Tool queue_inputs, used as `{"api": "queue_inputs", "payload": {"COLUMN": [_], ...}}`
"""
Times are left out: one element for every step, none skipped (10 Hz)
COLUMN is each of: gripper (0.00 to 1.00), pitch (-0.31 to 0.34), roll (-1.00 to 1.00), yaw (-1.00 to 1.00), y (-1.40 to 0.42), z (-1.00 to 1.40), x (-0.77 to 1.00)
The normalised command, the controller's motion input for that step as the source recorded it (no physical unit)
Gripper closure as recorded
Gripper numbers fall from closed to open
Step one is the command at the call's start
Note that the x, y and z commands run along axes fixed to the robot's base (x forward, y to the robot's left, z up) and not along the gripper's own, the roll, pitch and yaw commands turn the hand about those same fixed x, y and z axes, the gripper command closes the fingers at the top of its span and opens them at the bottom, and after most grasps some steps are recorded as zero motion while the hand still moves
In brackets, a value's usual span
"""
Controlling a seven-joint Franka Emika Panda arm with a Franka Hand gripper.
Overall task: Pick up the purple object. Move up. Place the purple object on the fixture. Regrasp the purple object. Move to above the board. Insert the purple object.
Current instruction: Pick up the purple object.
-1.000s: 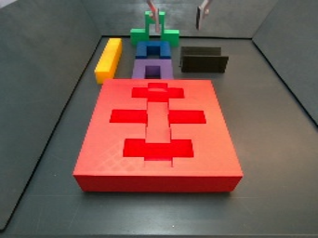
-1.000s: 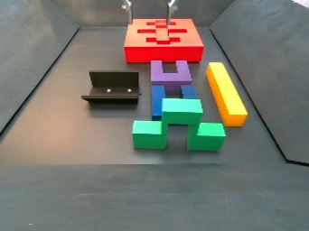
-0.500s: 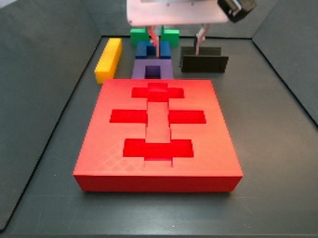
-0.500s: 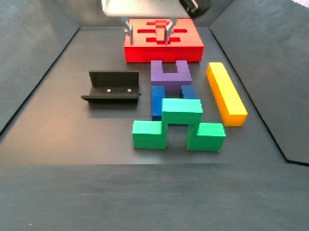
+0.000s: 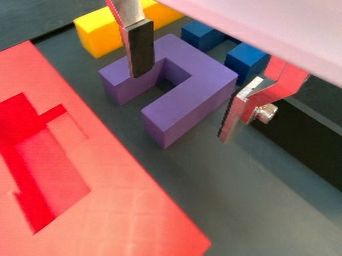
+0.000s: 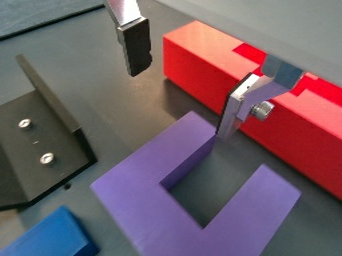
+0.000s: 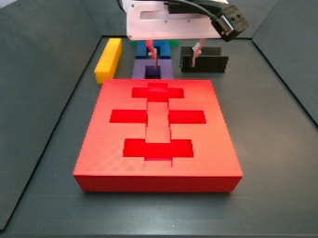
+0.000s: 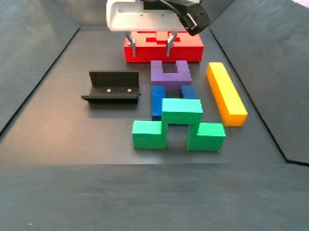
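My gripper is to lift the purple object by one prong, and the free prong [image 5: 124, 86] will stay level, since the prongs join through a thick base [image 5: 191, 60].
The purple object [image 5: 171, 92] is a U-shaped block lying flat on the dark floor, between the board [image 7: 155, 130] and the blue block [image 8: 172, 96]. It also shows as the purple object [image 8: 173, 72] in a side view. My gripper [image 5: 183, 103] hangs open just above it, with nothing between the fingers. One finger [image 5: 139, 48] stands over the slot between the prongs, the other finger [image 6: 238, 108] off to the block's side, toward the fixture. In a side view the gripper [image 7: 159, 48] sits low over the purple object [image 7: 152, 68]. The fixture [image 8: 112, 87] stands apart to one side.
A long yellow bar [image 8: 226, 91] lies beside the purple and blue blocks. A green block [image 8: 179, 123] sits beyond the blue one. The red board [image 6: 234, 75] edge is close to one finger. The fixture [image 6: 40, 135] is near in a wrist view. Dark walls enclose the floor.
The gripper has come down from the top of the side views. It now hangs open close over the purple object. The blocks have not moved.
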Motion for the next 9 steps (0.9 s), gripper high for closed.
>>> {"api": "queue_inputs", "payload": {"gripper": [0.0, 0.0, 0.0, 0.0, 0.0, 0.0, 0.0, 0.0, 0.0], "pitch": [0.04, 0.02, 0.01, 0.0, 0.0, 0.0, 0.0, 0.0, 0.0], "roll": [0.18, 0.19, 0.2, 0.16, 0.13, 0.12, 0.11, 0.08, 0.04], "yaw": [0.04, 0.08, 0.05, 0.01, 0.0, 0.0, 0.0, 0.0, 0.0], "y": [0.0, -0.03, -0.06, -0.04, -0.03, -0.04, 0.0, 0.0, 0.0], "z": [-0.19, -0.25, -0.29, -0.27, -0.23, -0.25, -0.27, -0.27, -0.27], "x": [0.0, 0.0, 0.04, 0.09, 0.15, 0.11, 0.03, 0.0, 0.0]}}
